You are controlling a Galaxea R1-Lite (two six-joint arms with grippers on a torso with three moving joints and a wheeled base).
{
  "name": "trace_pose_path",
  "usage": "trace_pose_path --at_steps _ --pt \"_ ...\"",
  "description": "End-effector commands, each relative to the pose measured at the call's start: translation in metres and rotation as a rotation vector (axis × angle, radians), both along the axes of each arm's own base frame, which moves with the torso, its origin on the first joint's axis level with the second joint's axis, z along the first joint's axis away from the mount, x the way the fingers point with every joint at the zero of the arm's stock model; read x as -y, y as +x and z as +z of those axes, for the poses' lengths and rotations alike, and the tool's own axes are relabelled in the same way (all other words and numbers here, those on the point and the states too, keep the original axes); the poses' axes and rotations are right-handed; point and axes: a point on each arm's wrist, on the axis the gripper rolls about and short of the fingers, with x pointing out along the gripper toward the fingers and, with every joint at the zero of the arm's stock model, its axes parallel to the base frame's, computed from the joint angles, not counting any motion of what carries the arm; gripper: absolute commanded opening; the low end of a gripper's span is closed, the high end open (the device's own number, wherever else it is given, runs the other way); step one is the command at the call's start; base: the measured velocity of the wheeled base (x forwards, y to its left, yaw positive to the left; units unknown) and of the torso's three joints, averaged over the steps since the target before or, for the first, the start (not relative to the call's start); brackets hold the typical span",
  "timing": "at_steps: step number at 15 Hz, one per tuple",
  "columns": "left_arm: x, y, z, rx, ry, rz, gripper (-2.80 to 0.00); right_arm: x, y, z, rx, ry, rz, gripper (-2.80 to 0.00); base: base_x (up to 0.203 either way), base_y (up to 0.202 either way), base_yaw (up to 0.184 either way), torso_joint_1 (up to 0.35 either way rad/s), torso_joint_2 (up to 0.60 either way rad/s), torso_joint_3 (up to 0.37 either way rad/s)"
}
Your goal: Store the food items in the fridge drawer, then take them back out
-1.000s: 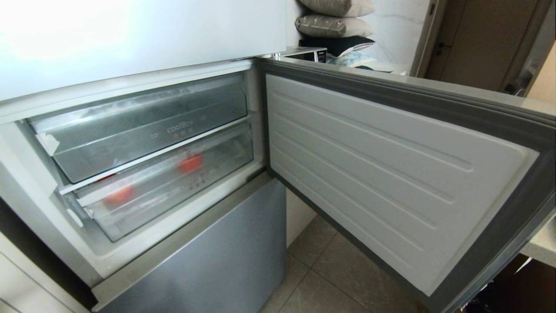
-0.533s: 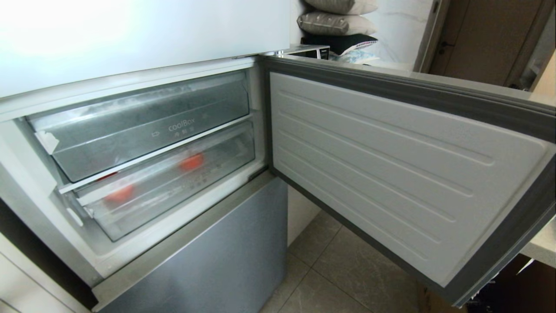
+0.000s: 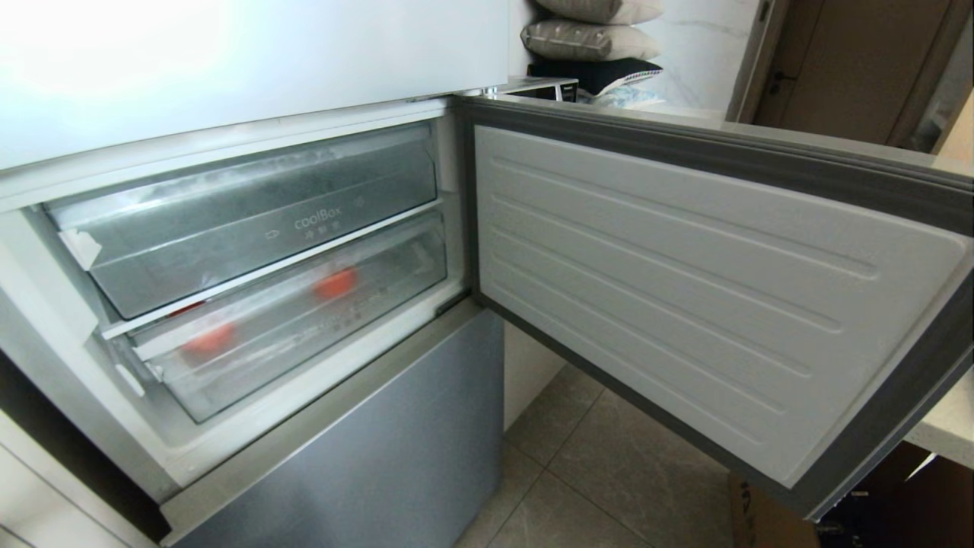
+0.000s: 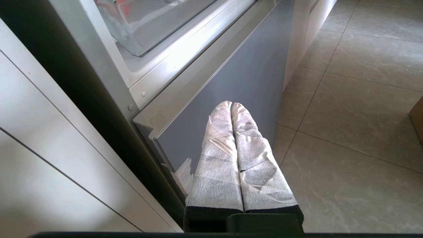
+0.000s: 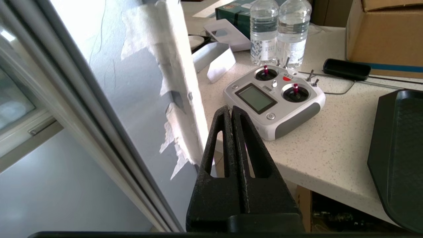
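Observation:
The open fridge door's outer side [image 5: 152, 85] is beside my right gripper, which is cut off from the drawer, so next I move my right gripper back around to the door's inner side [image 3: 776, 365].
Two red-orange food items [image 3: 209, 339] [image 3: 335, 283] lie in the fridge drawer [image 3: 304, 342], the lower clear bin, which is pushed in. Through its frosted front I cannot tell which piece is which. Neither arm shows in the head view. My left gripper [image 4: 231, 104], its fingers wrapped in white tape, hangs shut and holding nothing, low before the grey-blue lower door panel [image 4: 238, 72]; a corner of the drawer [image 4: 138, 36] shows above it. My right gripper [image 5: 231, 108], black-fingered, is shut on nothing beside the outer face of the open fridge door [image 5: 132, 82].
The "coolBox" bin [image 3: 251, 221] sits above the drawer. The open door [image 3: 685, 289] swings out to the right over the tiled floor [image 3: 578, 472]. Just past the door's edge is a counter [image 5: 330, 142] with a remote controller [image 5: 274, 99], two water bottles [image 5: 281, 29], a cardboard box [image 5: 386, 33] and a black tray [image 5: 400, 148].
The fridge door has swung a little wider open, its far edge moving right in the head view. Drawer and food items have not moved.

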Motion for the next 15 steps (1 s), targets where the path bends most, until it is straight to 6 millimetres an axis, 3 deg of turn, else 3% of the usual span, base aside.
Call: trace_pose_path --at_steps 1,5,10,15 --pt "0.000 0.000 0.000 -0.002 0.001 0.000 -2.80 -0.001 -0.003 0.000 0.009 -0.003 0.000 -2.80 0.000 0.000 0.000 0.000 0.00 0.000" --pt "0.000 0.000 0.000 -0.002 0.001 0.000 -2.80 -0.011 -0.022 0.005 0.086 -0.039 0.054 -2.80 0.000 0.000 0.000 0.000 0.00 0.000" --pt "0.000 0.000 0.000 0.001 0.002 -0.001 -2.80 -0.028 -0.039 0.014 0.102 -0.071 0.453 -2.80 0.000 0.000 0.000 0.000 0.00 0.000" --pt "0.000 0.000 0.000 0.007 0.002 0.001 -2.80 -0.003 0.018 0.031 -0.039 0.094 0.508 -2.80 0.000 0.000 0.000 0.000 0.00 0.000"
